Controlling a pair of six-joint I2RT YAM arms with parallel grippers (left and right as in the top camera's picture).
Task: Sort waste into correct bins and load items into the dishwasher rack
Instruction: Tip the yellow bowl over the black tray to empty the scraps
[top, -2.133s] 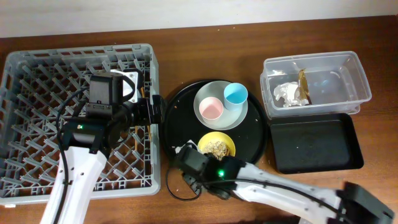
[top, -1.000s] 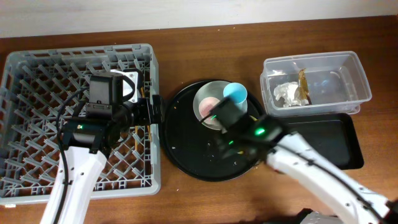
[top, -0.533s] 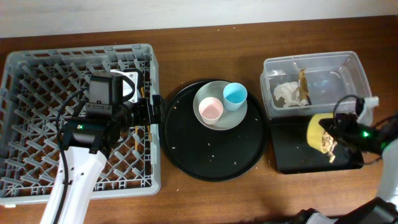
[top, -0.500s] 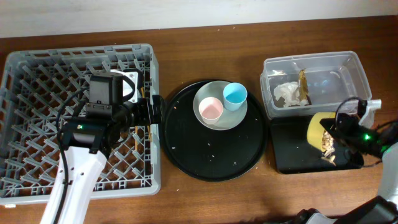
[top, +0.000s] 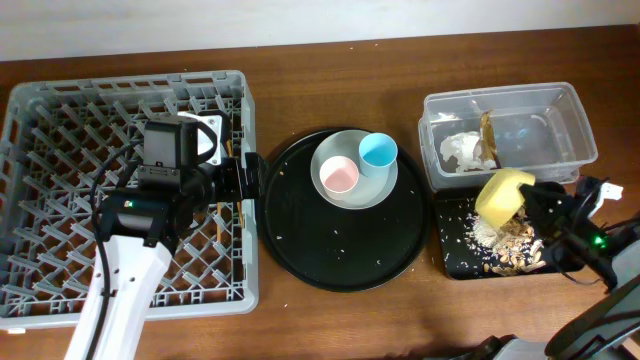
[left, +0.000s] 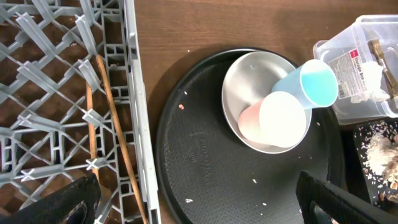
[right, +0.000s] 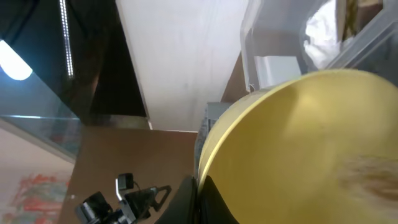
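Slanted pegs (top: 62, 180) stand up all over the grey rack. The pink cup (top: 339, 177) will lean at a tilt among them when I put it in.
My right gripper (top: 533, 203) is shut on the rim of the yellow bowl (top: 503, 197), held tilted over the shallow black tray (top: 566, 220); the bowl fills the lower right of the right wrist view (right: 311, 155). Beige food scraps (top: 510, 248) lie scattered in that tray. The clear tub (top: 506, 135) holds the white tissue (top: 461, 149) and the brown-gold wrapper (top: 488, 138). The pink cup (top: 339, 176) and light-blue cup (top: 379, 153) sit on the grey-green plate (top: 350, 193). Two chopsticks (left: 112, 137) lie in the grey rack (top: 60, 130). My left gripper (left: 199, 199) is open over the rack's right edge.
The large round black tray (top: 340, 245) lies between the rack and the bins, with a few crumbs on it. The back wall runs along the table's far edge.
My right gripper carried the yellow bowl from the round tray to the shallow black tray and tipped it; the food scraps have spilled into the tray. The left arm has not moved.
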